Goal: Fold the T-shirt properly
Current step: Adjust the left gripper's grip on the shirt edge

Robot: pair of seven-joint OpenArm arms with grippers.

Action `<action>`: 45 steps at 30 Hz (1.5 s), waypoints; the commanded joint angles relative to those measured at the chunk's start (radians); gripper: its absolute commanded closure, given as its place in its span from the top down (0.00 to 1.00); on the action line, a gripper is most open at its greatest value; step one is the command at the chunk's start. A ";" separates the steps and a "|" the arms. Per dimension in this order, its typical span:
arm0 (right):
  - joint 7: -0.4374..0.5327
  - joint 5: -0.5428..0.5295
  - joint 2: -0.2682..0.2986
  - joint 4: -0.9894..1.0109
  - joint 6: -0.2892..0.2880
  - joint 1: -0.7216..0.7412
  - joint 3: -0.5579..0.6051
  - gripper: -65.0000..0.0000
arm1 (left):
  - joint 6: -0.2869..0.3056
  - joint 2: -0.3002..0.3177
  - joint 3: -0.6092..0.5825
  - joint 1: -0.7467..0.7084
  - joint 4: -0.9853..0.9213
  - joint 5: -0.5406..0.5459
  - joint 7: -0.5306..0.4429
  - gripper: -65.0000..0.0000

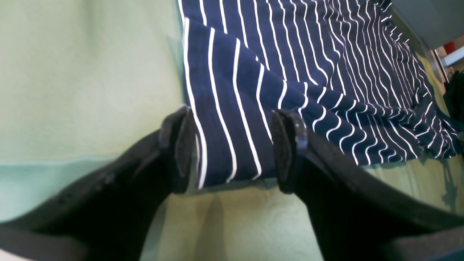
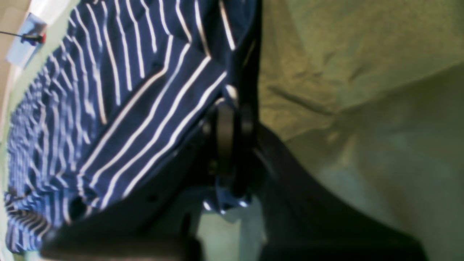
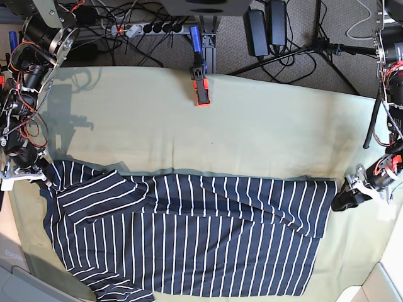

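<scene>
Next, my left gripper moves inward, because its open fingers stick out past the T-shirt's edge (image 3: 332,197). It should pinch the T-shirt's corner (image 3: 328,184) before both grippers pull the T-shirt.
The navy T-shirt (image 3: 201,242) with thin white stripes lies spread across the near half of the table, with a folded-over flap along its top edge. My right gripper (image 2: 232,145) is shut on a pinch of the shirt's fabric (image 2: 145,108); in the base view it (image 3: 39,173) is at the shirt's far left corner. My left gripper (image 1: 233,148) is open, and the shirt's edge (image 1: 224,119) lies between its two fingers. In the base view it (image 3: 343,200) sits at the shirt's right edge, low over the cloth.
A pale green cloth (image 3: 252,132) covers the table. An orange-red clamp (image 3: 201,88) grips the back edge at the middle. Cables, a power strip (image 3: 151,28) and stand legs lie on the floor behind. Arm bases stand at both sides.
</scene>
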State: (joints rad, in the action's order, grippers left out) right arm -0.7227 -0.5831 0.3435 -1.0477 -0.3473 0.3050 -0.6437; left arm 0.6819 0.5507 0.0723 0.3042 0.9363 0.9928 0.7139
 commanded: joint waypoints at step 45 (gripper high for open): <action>0.011 -0.008 0.019 -0.016 -0.035 0.018 -0.002 0.00 | -0.087 -0.062 0.073 -0.042 0.116 -0.159 -0.046 0.56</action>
State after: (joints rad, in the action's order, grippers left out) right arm -0.7231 -0.5758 0.3435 -1.0477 -0.3473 0.3019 -0.6437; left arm 0.5617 0.4713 0.1406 0.2409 1.0317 0.8185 0.6842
